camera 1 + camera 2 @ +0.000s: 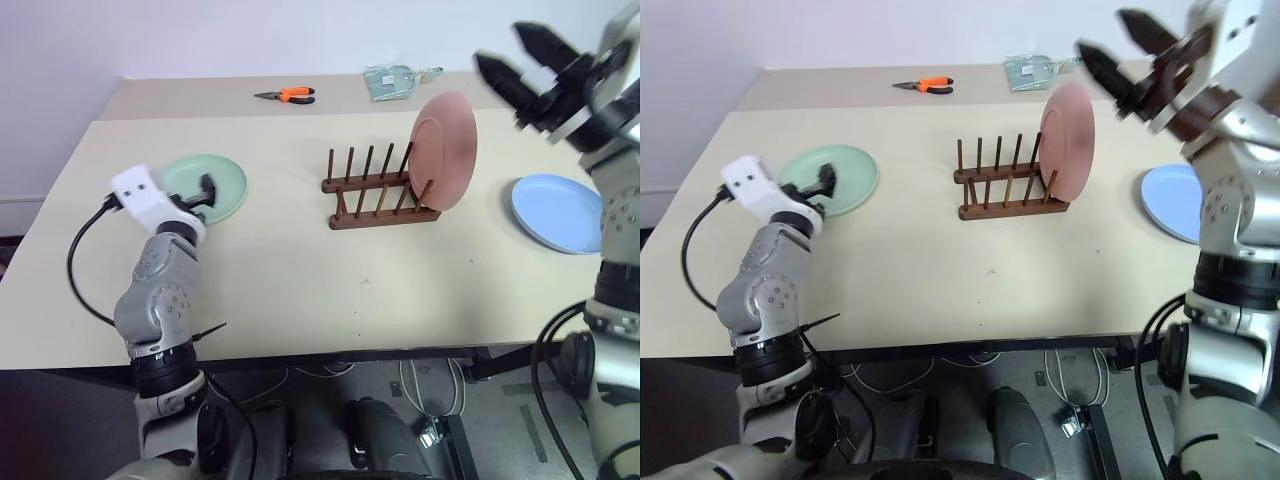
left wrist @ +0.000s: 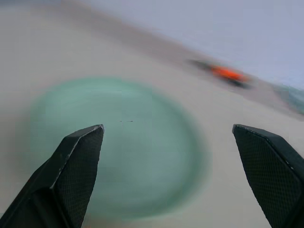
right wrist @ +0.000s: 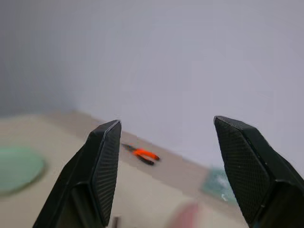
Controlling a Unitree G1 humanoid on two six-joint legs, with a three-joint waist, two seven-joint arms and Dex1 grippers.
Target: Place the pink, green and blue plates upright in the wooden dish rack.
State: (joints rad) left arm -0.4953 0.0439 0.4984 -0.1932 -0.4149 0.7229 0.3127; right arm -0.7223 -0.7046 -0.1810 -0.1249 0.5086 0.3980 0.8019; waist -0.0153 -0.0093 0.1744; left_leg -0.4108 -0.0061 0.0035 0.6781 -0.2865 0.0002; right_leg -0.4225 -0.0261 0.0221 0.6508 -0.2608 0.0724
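Observation:
Next, I lift the green plate (image 1: 222, 172) by the plate's rim (image 1: 237, 204) with my left gripper and pass it to my right gripper, because the plate lies flat, far from my right gripper.
The pink plate (image 1: 445, 150) stands upright in the right end slot of the wooden dish rack (image 1: 375, 195), mid-table. Flat on the table at the left lies the green plate (image 1: 228, 180). My left gripper (image 1: 207, 188) hangs low at its near edge, open and empty; in the left wrist view the green plate (image 2: 128, 156) lies between and beyond the spread fingers. The blue plate (image 1: 555, 212) lies flat at the right. My right gripper (image 1: 505, 50) is raised above and to the right of the pink plate, open, with nothing in it.
Orange-handled pliers (image 1: 287, 95) and a clear bag (image 1: 392, 80) lie on the far table section by the wall. The table's front edge (image 1: 330, 352) runs beneath my arms, with cables below it.

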